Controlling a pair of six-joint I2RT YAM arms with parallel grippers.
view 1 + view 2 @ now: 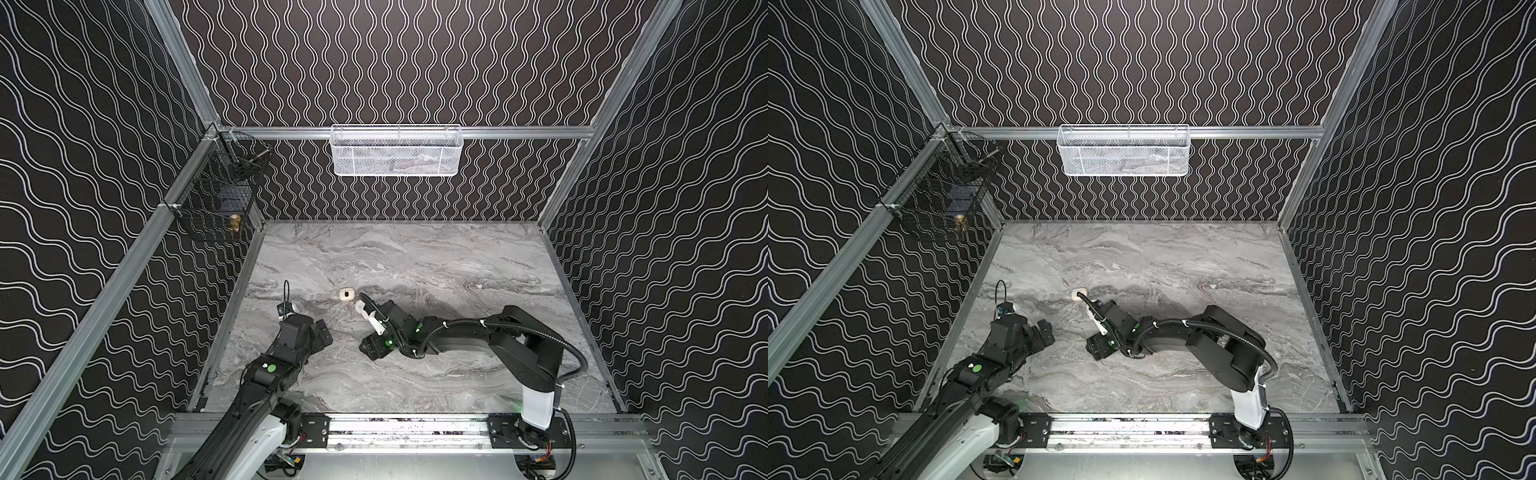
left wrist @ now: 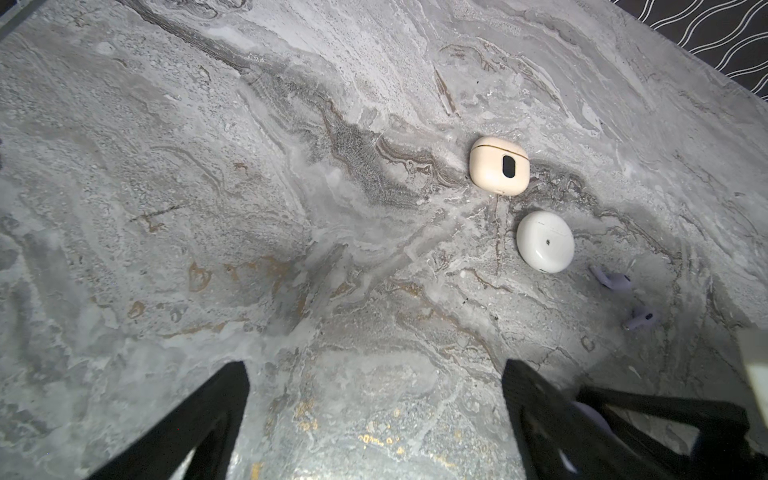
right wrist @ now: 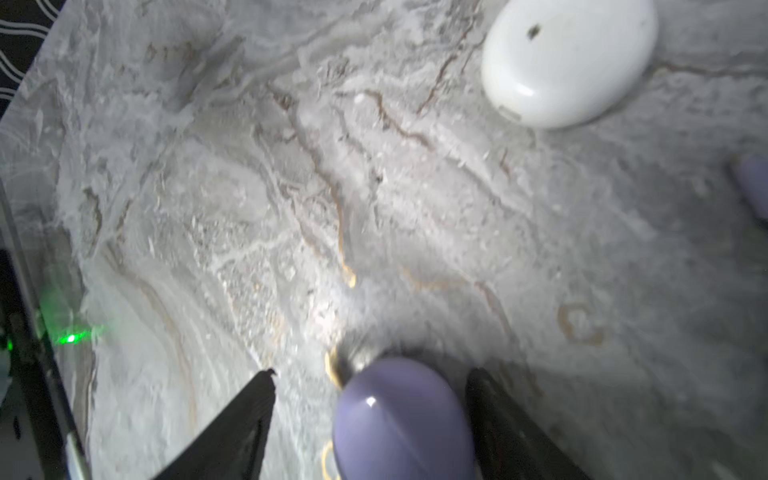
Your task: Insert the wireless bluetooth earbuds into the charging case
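Note:
The lavender case sits [image 3: 454, 416] up against one finger of my right gripper. Next, I move back and center both fingers on it [image 3: 401, 424] before I close them and lift.
A cream charging case [image 2: 498, 165] lies shut on the marble, and both top views show it [image 1: 345, 294] mid-table. Beside it rests a round white case [image 2: 545, 241], also shut. Two pale lavender earbuds [image 2: 611, 280] [image 2: 642, 318] lie loose just past the white case. My left gripper [image 2: 374, 399] is open and holds nothing, short of the cases. My right gripper [image 3: 372, 376] stands open around a lavender case [image 3: 403, 419]. This case sits close against one finger, with a gap to the other. One lavender earbud [image 3: 754, 187] shows at the edge of the right wrist view.
The white case [image 3: 569, 58] lies ahead of my right gripper. A white mesh basket [image 1: 395, 149] hangs on the back wall and a black wire basket [image 1: 216, 199] on the left wall. Patterned walls close in the marble table [image 1: 415, 257]. The left arm [image 1: 291, 340] is close to the right arm.

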